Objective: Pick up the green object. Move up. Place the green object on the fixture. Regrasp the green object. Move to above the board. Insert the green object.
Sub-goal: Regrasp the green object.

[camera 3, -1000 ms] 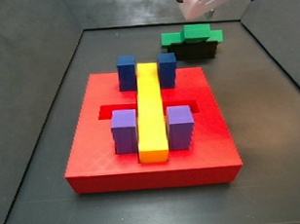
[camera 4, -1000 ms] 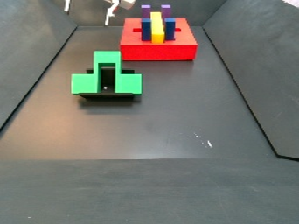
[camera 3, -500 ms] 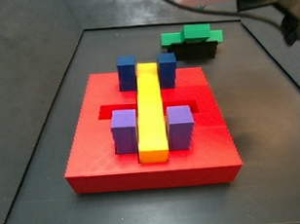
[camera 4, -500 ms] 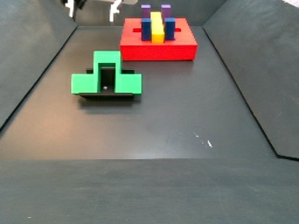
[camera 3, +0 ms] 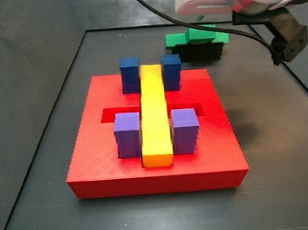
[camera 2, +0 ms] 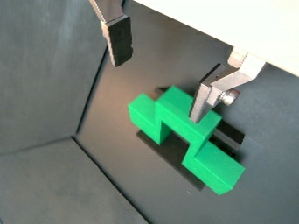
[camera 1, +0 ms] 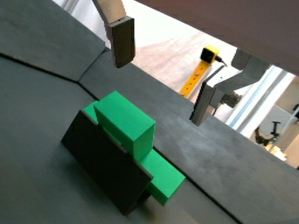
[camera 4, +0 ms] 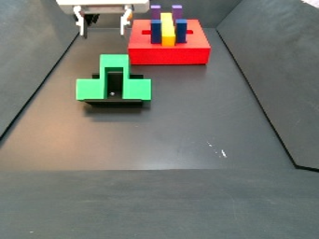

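Note:
The robot should expect the green object (camera 3: 198,35) to straddle the yellow bar when it is inserted, because the red board's slot (camera 3: 109,115) can be seen on both sides of that bar.
The green object (camera 3: 191,37) lies on top of the black fixture (camera 3: 207,53) at the far end of the floor. In a side view the green object (camera 4: 112,86) shows as a wide bar with a stem, with the fixture (camera 4: 116,104) under it. My gripper (camera 3: 205,13) hangs above and in front of it, slightly to the right, open and empty; it also shows in a side view (camera 4: 104,25). In both wrist views the green object (camera 1: 126,129) (camera 2: 184,131) lies below the gap between my fingers (camera 1: 121,42) (camera 2: 117,39). The fixture (camera 1: 103,164) is the dark block beneath it.
The red board (camera 3: 153,147) lies in the middle of the floor, bearing a long yellow bar (camera 3: 154,112), blue blocks (camera 3: 131,73) and purple blocks (camera 3: 185,131). It also shows in a side view (camera 4: 169,49). Raised dark walls (camera 4: 50,70) border the floor.
My gripper has come down into view above the green object, and more of the arm now shows at the right. The green object and the board have not moved.

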